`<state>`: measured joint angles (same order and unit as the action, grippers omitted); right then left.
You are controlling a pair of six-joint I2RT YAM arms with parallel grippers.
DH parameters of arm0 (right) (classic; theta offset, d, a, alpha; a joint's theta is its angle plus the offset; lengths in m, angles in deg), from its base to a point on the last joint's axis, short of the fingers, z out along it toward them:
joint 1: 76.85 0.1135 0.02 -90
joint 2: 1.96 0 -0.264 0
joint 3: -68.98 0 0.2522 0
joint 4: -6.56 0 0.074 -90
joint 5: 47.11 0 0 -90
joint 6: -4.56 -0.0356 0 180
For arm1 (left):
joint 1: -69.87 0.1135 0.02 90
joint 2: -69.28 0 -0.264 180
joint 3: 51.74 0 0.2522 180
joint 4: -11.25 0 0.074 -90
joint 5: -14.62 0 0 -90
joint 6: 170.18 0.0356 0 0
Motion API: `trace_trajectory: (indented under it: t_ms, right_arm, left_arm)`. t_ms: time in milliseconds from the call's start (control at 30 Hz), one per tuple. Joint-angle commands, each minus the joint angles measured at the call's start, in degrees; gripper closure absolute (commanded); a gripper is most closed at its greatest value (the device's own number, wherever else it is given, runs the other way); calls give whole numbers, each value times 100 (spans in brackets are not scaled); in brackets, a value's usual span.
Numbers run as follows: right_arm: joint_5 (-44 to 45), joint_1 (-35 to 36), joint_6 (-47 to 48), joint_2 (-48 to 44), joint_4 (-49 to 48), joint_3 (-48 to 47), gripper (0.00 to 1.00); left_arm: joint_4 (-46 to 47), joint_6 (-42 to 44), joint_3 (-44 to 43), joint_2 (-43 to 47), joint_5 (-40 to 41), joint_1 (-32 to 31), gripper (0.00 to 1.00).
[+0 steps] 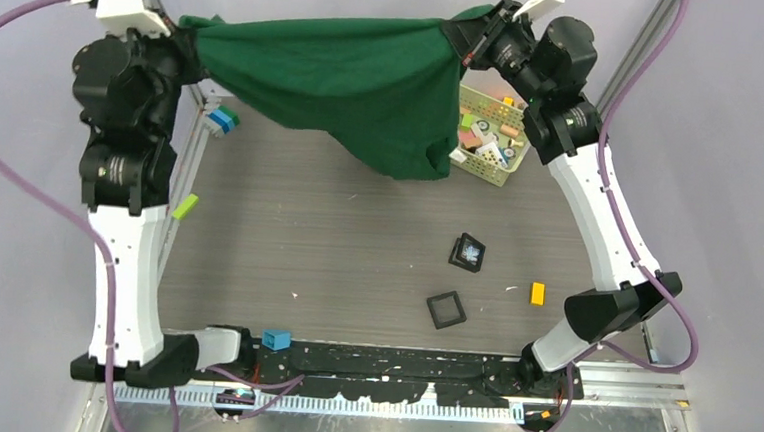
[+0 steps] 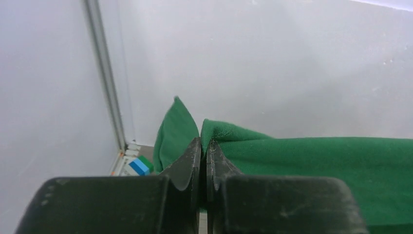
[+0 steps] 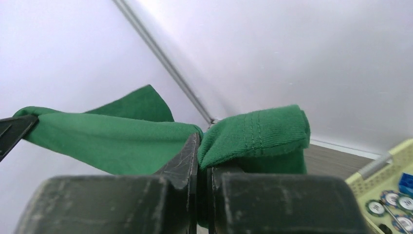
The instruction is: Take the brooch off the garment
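Note:
The garment is hanging stretched out at the far end of the table, partly over the basket, so I should pull both of its corners back and lower it onto the table's clear middle [image 1: 332,228].
The dark green garment [image 1: 351,79] hangs stretched between my two grippers above the far end of the table, its lower part hanging in the air. My left gripper [image 1: 187,36] is shut on its left corner, which shows in the left wrist view [image 2: 311,165] pinched between the fingertips [image 2: 195,151]. My right gripper [image 1: 469,36] is shut on its right corner, seen in the right wrist view [image 3: 253,134]. The brooch [image 1: 470,248], a tiny pale spiky ornament, lies inside a black square tray [image 1: 457,258] mid-table, apart from the garment.
A pale green basket [image 1: 491,170] of toy pieces stands at the back right, partly under the cloth. A second black tray [image 1: 445,309], an orange block [image 1: 538,294], a blue block [image 1: 276,340], a lime block [image 1: 185,206] and a blue-green block stack [image 1: 222,120] lie around.

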<state>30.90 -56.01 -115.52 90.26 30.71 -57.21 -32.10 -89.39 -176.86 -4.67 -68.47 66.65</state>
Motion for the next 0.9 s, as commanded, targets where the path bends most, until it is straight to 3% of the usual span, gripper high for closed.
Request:
trace_trajectory:
  t_ms: [0,167,267,467,600,767,833,867]
  right_arm:
    - [-780,58,41,-523,-807,89,99]
    - [-1078,237,12,-974,-1274,315,100]
    - [-759,254,37,-996,-1275,256,100]
    - [-92,254,-44,-324,-1339,226,100]
    - [104,252,-454,396,-2070,80,100]
    - [458,194,-477,1491,-1758,-1528,100]
    - [428,117,-458,1943,-1283,-2619,100]
    - [281,89,-438,2391,-590,-3715,100]
  left_arm:
    - [299,352,282,303,770,31,100]
    - [-105,519,-499,224,833,32,100]
    - [-447,534,-1058,-108,684,30,100]
    - [-550,661,-1129,-1126,704,82,100]
    - [-1046,418,-1931,-2079,506,494,100]
    - [-1181,196,-3096,-2589,236,928,100]
    - [-1350,65,-3726,-2808,77,997,100]
    - [-1378,62,-3970,-2869,60,999,100]
